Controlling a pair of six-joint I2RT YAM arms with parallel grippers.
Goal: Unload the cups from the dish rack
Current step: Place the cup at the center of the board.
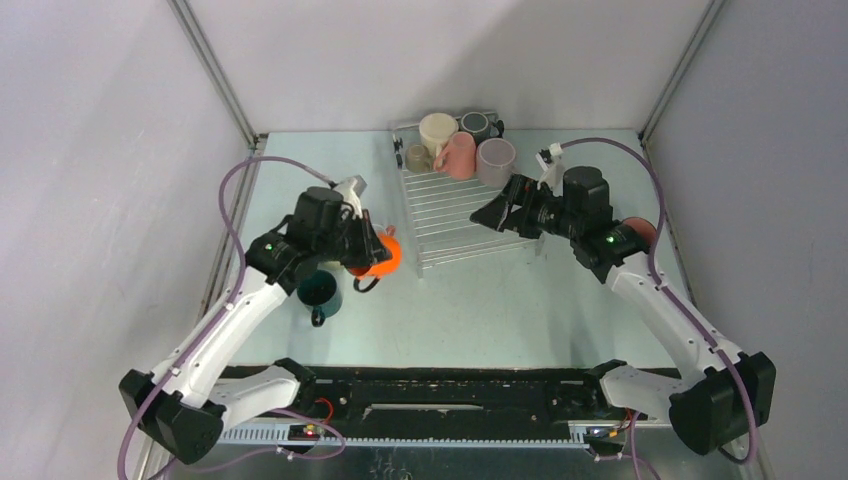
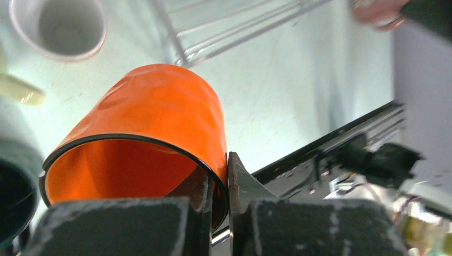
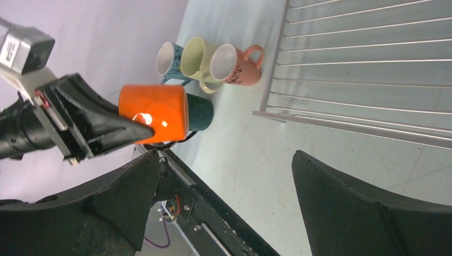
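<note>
The orange cup [image 1: 386,258] is base-down over the open spot [image 1: 364,304] next to the dark teal cup. I keep lowering it with my left gripper until the orange cup's base stands, then let go.
My left gripper [image 2: 223,173] is shut on the rim of an orange cup [image 2: 154,117], one finger inside and one outside. It holds the cup tilted above the table, left of the dish rack [image 1: 455,215]. The orange cup [image 3: 154,112] also shows in the right wrist view. A dark teal cup [image 1: 320,292] stands on the table below it. Several cups remain at the rack's far end: cream [image 1: 437,130], pink [image 1: 458,155], mauve [image 1: 495,160]. My right gripper [image 1: 492,213] hovers open over the rack's right edge, holding nothing.
In the right wrist view a blue-and-white cup [image 3: 169,58], a cream cup [image 3: 197,56] and a pink cup [image 3: 234,64] stand together on the table left of the rack. A reddish cup [image 1: 640,232] sits behind my right arm. Grey walls enclose the table.
</note>
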